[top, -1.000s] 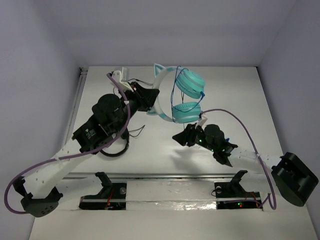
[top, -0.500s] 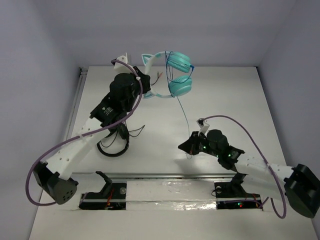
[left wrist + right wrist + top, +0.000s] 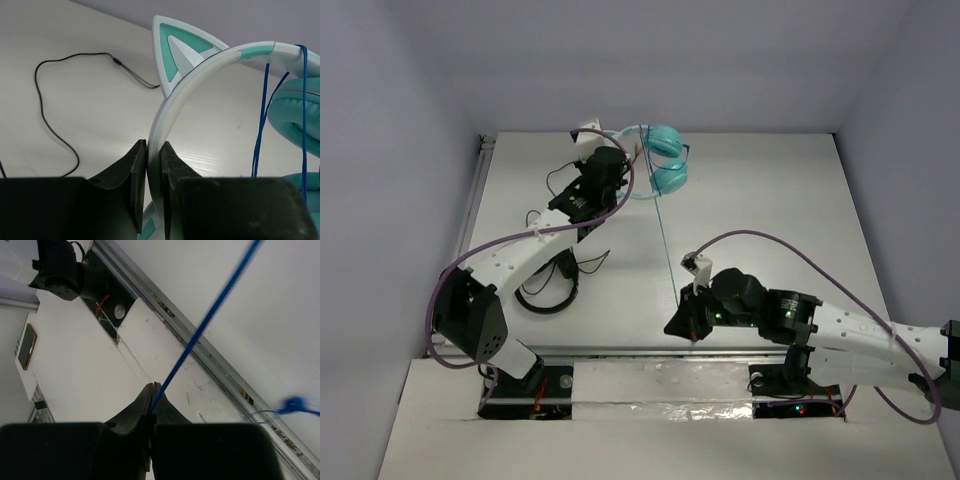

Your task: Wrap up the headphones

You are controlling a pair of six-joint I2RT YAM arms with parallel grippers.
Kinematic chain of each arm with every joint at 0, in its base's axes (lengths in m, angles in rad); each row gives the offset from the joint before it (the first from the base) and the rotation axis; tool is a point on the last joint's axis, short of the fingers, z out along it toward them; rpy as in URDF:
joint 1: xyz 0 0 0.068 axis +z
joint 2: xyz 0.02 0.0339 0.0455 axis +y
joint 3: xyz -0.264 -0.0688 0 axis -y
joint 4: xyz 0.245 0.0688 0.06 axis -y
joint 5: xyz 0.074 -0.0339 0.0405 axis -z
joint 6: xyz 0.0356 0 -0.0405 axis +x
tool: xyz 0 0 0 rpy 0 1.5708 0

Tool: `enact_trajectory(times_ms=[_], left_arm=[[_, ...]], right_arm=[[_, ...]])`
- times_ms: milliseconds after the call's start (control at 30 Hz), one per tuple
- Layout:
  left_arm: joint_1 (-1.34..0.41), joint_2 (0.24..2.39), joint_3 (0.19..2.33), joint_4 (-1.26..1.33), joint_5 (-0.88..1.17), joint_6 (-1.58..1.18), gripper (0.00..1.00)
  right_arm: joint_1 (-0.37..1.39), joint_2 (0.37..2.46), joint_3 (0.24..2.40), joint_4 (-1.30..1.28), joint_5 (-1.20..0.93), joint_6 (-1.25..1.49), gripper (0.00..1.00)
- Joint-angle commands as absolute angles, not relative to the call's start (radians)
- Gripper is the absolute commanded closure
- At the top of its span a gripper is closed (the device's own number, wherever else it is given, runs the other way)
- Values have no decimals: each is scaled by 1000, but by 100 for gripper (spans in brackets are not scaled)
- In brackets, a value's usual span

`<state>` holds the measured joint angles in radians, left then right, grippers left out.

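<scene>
My right gripper should next wind the cord past the teal cups (image 3: 667,159) and let go beyond them, because the cord runs taut (image 3: 664,236) from the headband to this gripper.
The teal headphones (image 3: 663,160) hang in the air near the back wall, held by my left gripper (image 3: 623,160). In the left wrist view my left gripper (image 3: 154,148) is shut on the pale headband (image 3: 200,75), just below a cat-ear point (image 3: 175,50). The dark blue cord (image 3: 260,125) loops over the band beside a teal cup (image 3: 300,110). The cord (image 3: 670,250) runs straight and taut down to my right gripper (image 3: 683,325) near the front rail. My right gripper (image 3: 155,388) is shut on the cord (image 3: 210,315).
A loose thin black wire (image 3: 60,100) lies on the table under the left arm; it also shows in the top view (image 3: 552,180). A black loop (image 3: 548,296) lies left of centre. A metal rail (image 3: 620,352) runs along the near edge. The cord's free end (image 3: 292,404) dangles by the rail.
My left gripper carried the headphones farther back and lower toward the wall. My right gripper moved toward the front rail with the cord, which now runs longer and taut.
</scene>
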<state>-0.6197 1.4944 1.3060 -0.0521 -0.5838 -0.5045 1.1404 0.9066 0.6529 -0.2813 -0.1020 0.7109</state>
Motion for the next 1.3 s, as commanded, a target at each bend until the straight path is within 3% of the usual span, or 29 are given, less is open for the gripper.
enact_trajectory(times_ms=[0, 167, 367, 667, 967, 1267], left_arm=[[-614, 1486, 1269, 75, -693, -500, 100], [-626, 1480, 1114, 130, -658, -521, 100], [-782, 1462, 945, 155, -719, -511, 100], [-1060, 1401, 876, -201, -828, -577, 100], [-1181, 1278, 821, -324, -704, -592, 100], [-1201, 1057, 736, -278, -534, -571, 100]], right_arm=[[1187, 910, 770, -458, -6, 700, 100], [1187, 939, 905, -560, 54, 646, 100], [1187, 977, 1032, -679, 175, 556, 100], [1187, 1068, 1247, -856, 317, 421, 100], [1088, 1147, 1336, -927, 442, 328, 100], [980, 1150, 1318, -903, 635, 336, 100]])
